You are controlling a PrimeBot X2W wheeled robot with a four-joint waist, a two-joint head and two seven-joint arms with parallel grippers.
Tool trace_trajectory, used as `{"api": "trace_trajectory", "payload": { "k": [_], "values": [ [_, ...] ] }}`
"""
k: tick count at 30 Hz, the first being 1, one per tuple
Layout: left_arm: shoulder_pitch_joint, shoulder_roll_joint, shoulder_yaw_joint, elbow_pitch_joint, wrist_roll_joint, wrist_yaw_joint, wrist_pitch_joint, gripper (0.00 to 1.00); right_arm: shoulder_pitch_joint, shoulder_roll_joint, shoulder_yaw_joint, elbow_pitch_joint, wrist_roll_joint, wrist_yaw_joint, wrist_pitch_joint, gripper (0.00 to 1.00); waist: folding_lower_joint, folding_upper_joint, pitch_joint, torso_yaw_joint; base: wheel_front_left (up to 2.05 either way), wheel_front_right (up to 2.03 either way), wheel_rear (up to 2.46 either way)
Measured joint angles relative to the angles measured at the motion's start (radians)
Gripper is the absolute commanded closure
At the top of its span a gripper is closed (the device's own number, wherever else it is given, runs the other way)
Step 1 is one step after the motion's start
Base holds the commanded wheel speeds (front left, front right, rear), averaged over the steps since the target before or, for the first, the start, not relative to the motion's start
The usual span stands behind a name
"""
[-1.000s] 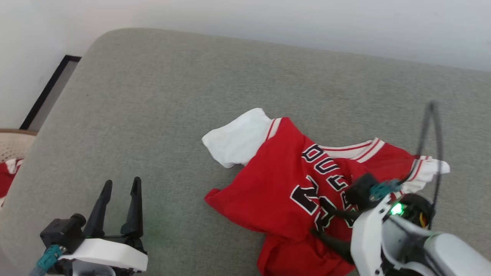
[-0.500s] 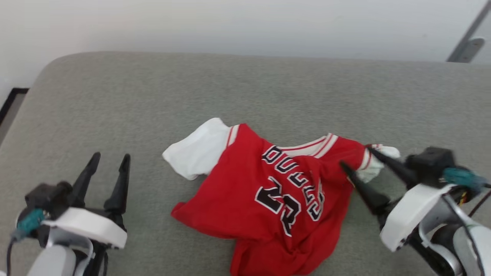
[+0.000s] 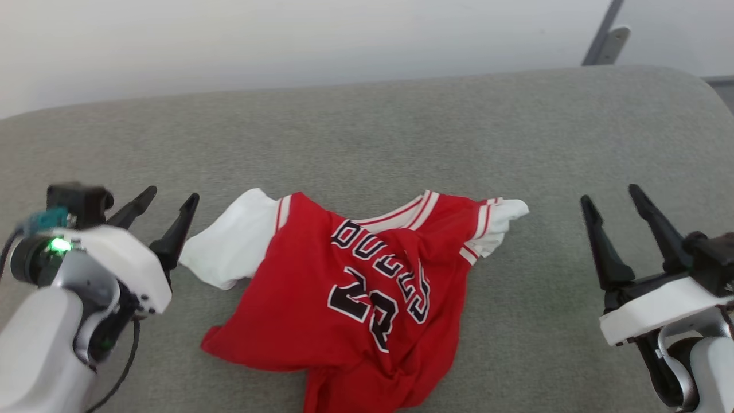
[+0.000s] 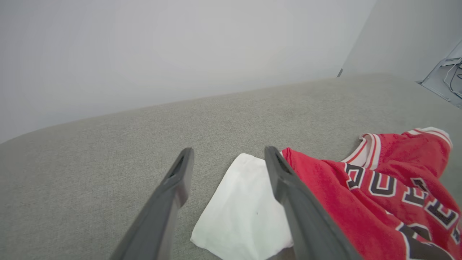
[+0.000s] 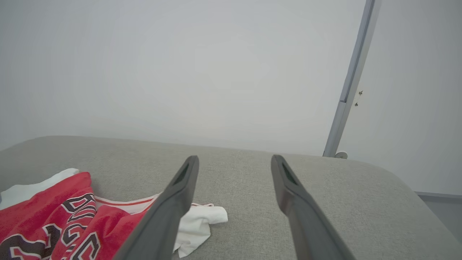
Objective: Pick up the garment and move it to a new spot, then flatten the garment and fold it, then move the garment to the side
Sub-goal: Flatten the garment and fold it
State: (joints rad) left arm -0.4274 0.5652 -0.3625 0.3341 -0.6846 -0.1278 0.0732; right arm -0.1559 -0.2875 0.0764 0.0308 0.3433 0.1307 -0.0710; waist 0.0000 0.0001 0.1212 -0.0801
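Note:
I expect the garment's neckline [image 3: 393, 216] to spread into a wide curve when I pull the white sleeves apart, because the red cloth bunches [image 3: 414, 246] beneath the collar.
The garment [image 3: 355, 298], a red jersey with white sleeves and a black "23", lies crumpled in the middle of the grey cushioned surface [image 3: 367, 132]. It also shows in the left wrist view [image 4: 361, 195] and the right wrist view [image 5: 54, 216]. My left gripper [image 3: 172, 198] stands open just left of the white sleeve [image 3: 229, 252], with nothing between its fingers. In its own view the gripper [image 4: 227, 155] frames that sleeve [image 4: 245, 209]. My right gripper [image 3: 608, 192] is open and empty, well to the right of the garment's other sleeve [image 3: 499, 221]. Seen from its own wrist, that gripper [image 5: 234, 160] points toward the wall.
The cushioned surface rounds off at its right end [image 3: 699, 92]. A pale wall [image 3: 287, 40] runs behind it, with a grey metal post [image 3: 605, 34] at the back right. Bare cushion lies on both sides of the garment.
The head camera has swung right, shifting the picture. My right gripper has come off the garment's right sleeve and now stands apart, to its right. Both grippers stay open.

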Motion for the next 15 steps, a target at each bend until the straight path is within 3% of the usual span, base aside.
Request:
{"api": "trace_trajectory", "payload": {
  "k": [7, 15],
  "values": [
    [-0.158, 0.042, -0.118, 0.109, -0.118, 0.0, 0.258, 0.0, 0.0, 0.058, -0.055, 0.075, -0.045, 0.0, -0.093, 0.0, 0.0, 0.0, 0.022, -0.051, 0.0, 0.0, 0.0],
    [-0.294, 0.045, -0.237, 0.291, -0.148, 0.0, 0.543, 0.0, -0.015, 0.091, -0.055, 0.111, -0.046, 0.0, -0.109, 0.0, 0.0001, 0.0, 0.058, -0.093, 0.0, 0.0, 0.0]
  ]
}}
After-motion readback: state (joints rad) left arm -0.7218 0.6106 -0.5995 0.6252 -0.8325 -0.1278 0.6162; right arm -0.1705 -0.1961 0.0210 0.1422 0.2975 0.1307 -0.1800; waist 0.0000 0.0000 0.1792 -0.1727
